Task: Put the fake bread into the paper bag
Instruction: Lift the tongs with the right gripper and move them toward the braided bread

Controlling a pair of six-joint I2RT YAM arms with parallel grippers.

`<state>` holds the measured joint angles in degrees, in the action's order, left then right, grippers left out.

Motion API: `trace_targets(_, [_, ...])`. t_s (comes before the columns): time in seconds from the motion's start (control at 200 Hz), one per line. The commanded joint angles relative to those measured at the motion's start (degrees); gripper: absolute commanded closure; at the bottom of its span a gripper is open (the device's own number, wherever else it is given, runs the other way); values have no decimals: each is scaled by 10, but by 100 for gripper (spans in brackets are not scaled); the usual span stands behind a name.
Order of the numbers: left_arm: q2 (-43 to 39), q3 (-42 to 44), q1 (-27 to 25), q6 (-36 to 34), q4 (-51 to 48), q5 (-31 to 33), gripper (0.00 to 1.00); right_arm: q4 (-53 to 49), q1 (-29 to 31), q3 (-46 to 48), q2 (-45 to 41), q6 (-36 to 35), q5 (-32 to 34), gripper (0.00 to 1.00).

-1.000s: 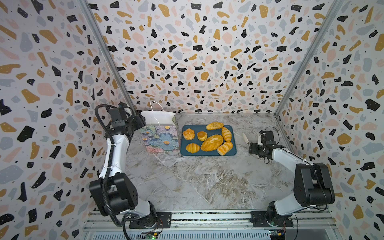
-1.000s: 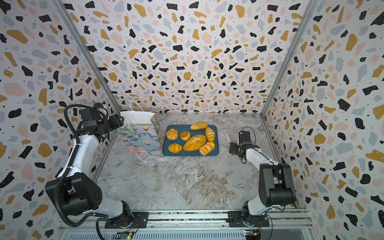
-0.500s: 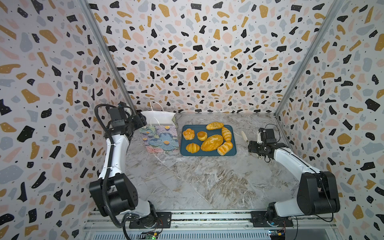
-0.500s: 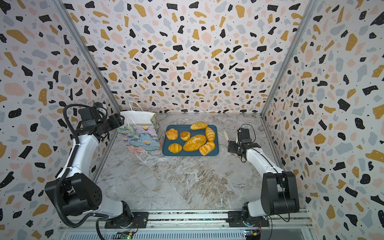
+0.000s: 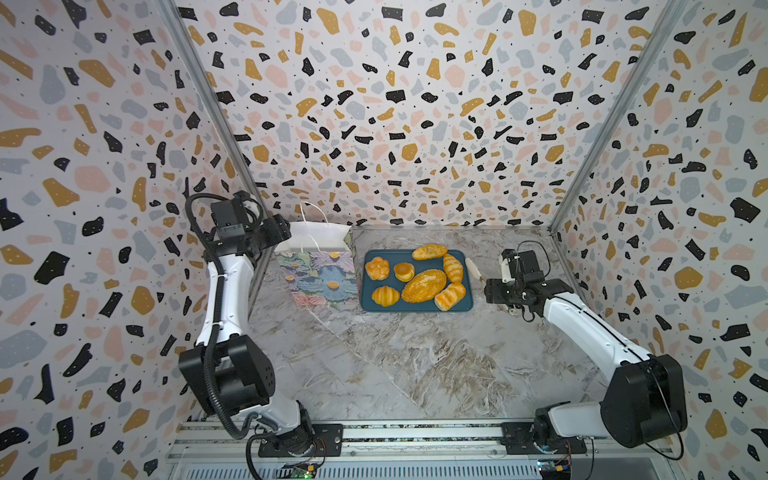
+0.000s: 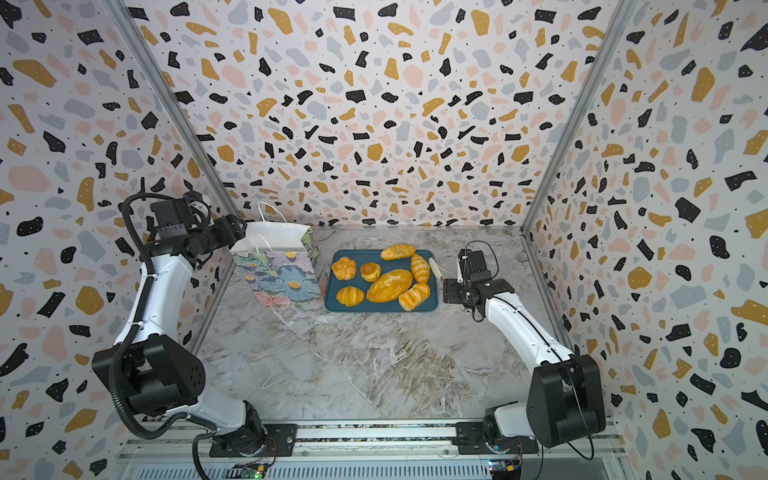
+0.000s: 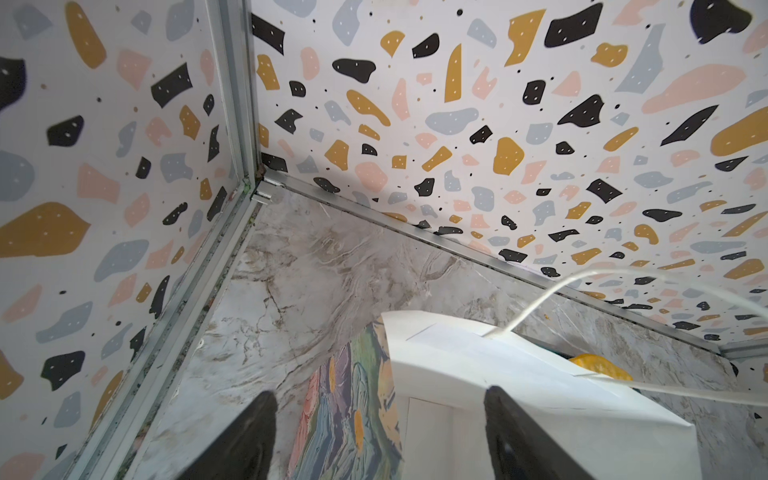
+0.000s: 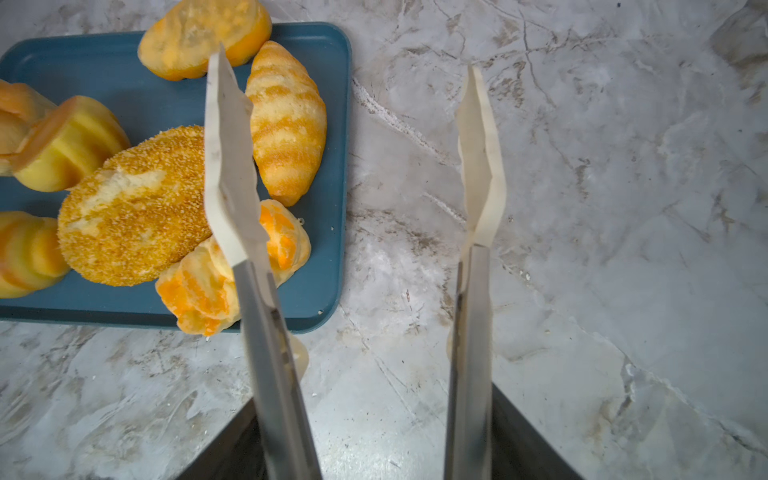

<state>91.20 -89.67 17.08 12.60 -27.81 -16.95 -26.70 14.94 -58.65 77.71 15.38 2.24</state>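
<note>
The paper bag's edge (image 7: 388,348) is between the open fingers of my left gripper. That gripper should close and keep the bag (image 7: 394,412) still before my right gripper's tongs pick up bread.
Several pieces of glossy fake bread lie on a dark blue tray (image 5: 369,306) in both top views. Among them are a seeded loaf (image 5: 424,286) (image 8: 133,208), a croissant (image 5: 385,296) and a ridged roll (image 8: 286,120). The flowered paper bag (image 5: 320,274) (image 6: 278,274) stands upright just left of the tray, its mouth open. My left gripper (image 5: 282,232) (image 7: 380,390) is open, with the bag's upper left edge (image 7: 478,374) between its fingers. My right gripper (image 5: 489,287) (image 8: 374,415) is open, with spread metal tongs (image 8: 266,332) between its fingers. The tongs' white tips stand apart at the tray's right edge, one over a roll (image 8: 286,241).
Speckled walls close in the marble table (image 5: 415,374) on three sides. The bag stands near the back left corner (image 7: 257,183). Its thin white cord handle (image 7: 540,299) arcs above the mouth. Both arm bases sit on the rail (image 5: 415,440) at the front.
My left gripper has opened wider at the bag's edge. The right arm has carried the tongs leftward, closer to the tray.
</note>
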Motion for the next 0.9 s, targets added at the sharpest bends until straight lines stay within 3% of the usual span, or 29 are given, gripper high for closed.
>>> trace_targets(0.0, [12,-15,0,-13,-22,-17,21,-18,2,-31,-23,-6,5,28])
trace_targets(0.205, [24,-25,-20,-29,-48,15,27,-20,2,-34,-27,-8,8,28])
trace_targets(0.421, [22,-22,-21,-26,-40,24,59,-23,2,-25,-32,-8,12,28])
trace_targets(0.896, [-3,8,-22,-21,-8,27,88,-46,9,-15,-57,7,0,28])
